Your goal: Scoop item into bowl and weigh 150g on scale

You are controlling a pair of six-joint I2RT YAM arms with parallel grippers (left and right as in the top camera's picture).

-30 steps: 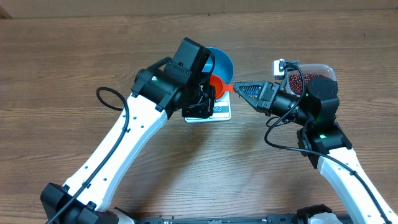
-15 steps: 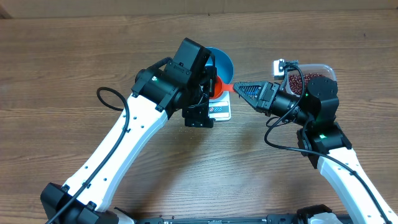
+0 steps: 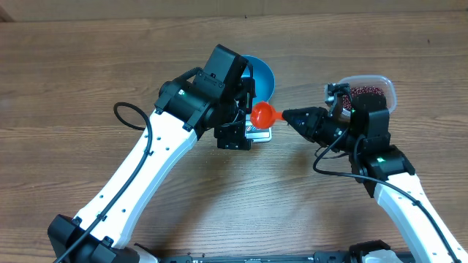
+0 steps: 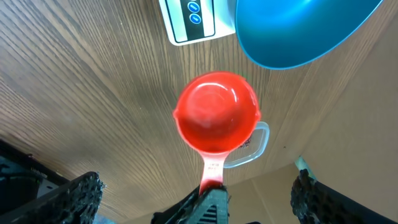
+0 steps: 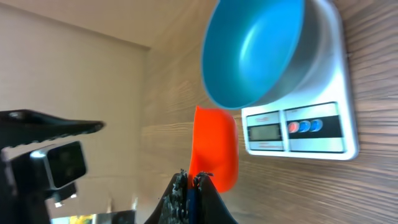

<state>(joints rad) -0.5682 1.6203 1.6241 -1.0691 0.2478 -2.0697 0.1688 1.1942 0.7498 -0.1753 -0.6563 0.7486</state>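
Next, my left gripper closes and presses the scale's red button (image 5: 293, 127) before I scoop, because the scale's display (image 5: 265, 132) is blank and my left gripper is wide open.
The blue bowl (image 3: 262, 74) (image 5: 255, 50) (image 4: 298, 31) sits on the white scale (image 5: 311, 127) (image 4: 191, 18), which my left arm mostly hides from overhead. My right gripper (image 3: 287, 116) (image 5: 194, 177) is shut on the handle of a red scoop (image 3: 264, 113) (image 5: 214, 146) (image 4: 216, 119). The scoop hangs over the scale's right edge, just in front of the bowl, turned on its side, and I see no beans in it. My left gripper (image 3: 240, 124) (image 4: 196, 186) stands wide open beside the scale, holding nothing, its fingers (image 4: 78, 199) far apart. The beans (image 3: 369, 92) lie in a clear tub at the right.
The clear plastic tub (image 3: 387, 86) stands behind my right wrist, close to the arm. My left arm's forearm and black cable (image 3: 128, 117) cross the table's left middle. Bare wooden tabletop (image 3: 73, 66) lies to the left and along the front.
My left gripper has opened. My right gripper has pulled the red scoop back from the bowl's rim, toward the front and right.
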